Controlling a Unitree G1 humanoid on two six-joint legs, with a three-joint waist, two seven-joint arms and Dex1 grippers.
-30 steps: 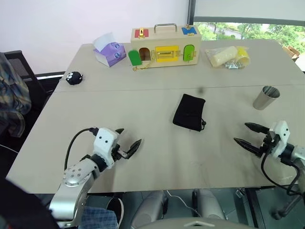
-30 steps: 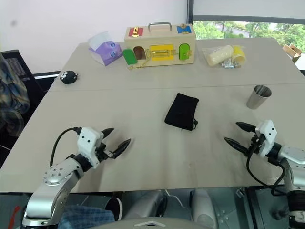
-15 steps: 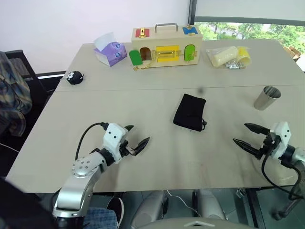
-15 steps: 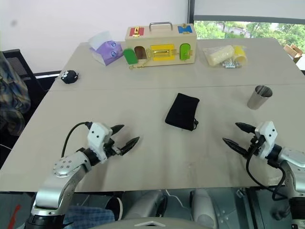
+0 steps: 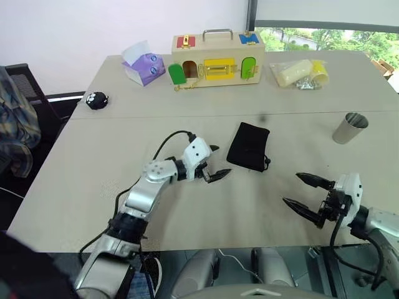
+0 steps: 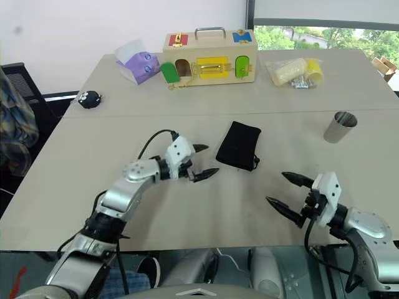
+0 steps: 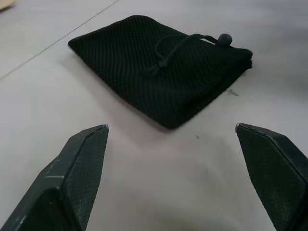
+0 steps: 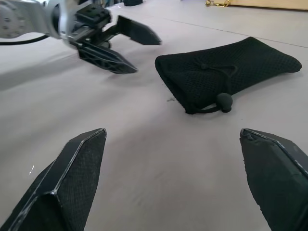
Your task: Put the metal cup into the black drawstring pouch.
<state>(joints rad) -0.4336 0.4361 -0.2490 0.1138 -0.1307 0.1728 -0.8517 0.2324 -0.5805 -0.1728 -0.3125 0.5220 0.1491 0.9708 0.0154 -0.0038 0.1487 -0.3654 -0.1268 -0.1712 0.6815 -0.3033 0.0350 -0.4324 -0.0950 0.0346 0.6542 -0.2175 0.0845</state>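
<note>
The black drawstring pouch [image 5: 248,146] should fall wide open at its opening when I raise the pouch's edge, because the pouch's cord end [image 5: 250,166] lies wide and ungathered.
The black drawstring pouch [image 5: 248,146] lies flat mid-table, its cord and toggle at the near end [image 7: 224,38]. A shiny metal cup [image 5: 349,128] stands upright at the right side of the table, far from both arms. My left gripper [image 5: 214,163] hovers open just left of the pouch, pointing at it, nothing between its fingers. Low at the near right edge, my right gripper [image 5: 300,192] is open and empty, aimed left toward the pouch [image 8: 228,72]. The left gripper's fingers [image 8: 108,58] also show in the right wrist view.
At the back stand a wooden latch box [image 5: 216,62], a purple tissue box [image 5: 144,66] and a bag of yellow items [image 5: 298,73]. A small black round thing with white dots [image 5: 96,100] sits far left. A dark chair with a plaid garment [image 5: 15,124] is beside the table's left edge.
My left arm swung forward and to the right, from the near left edge up to the pouch's left side. The right gripper drew back and leftward along the near edge. Both stayed open.
</note>
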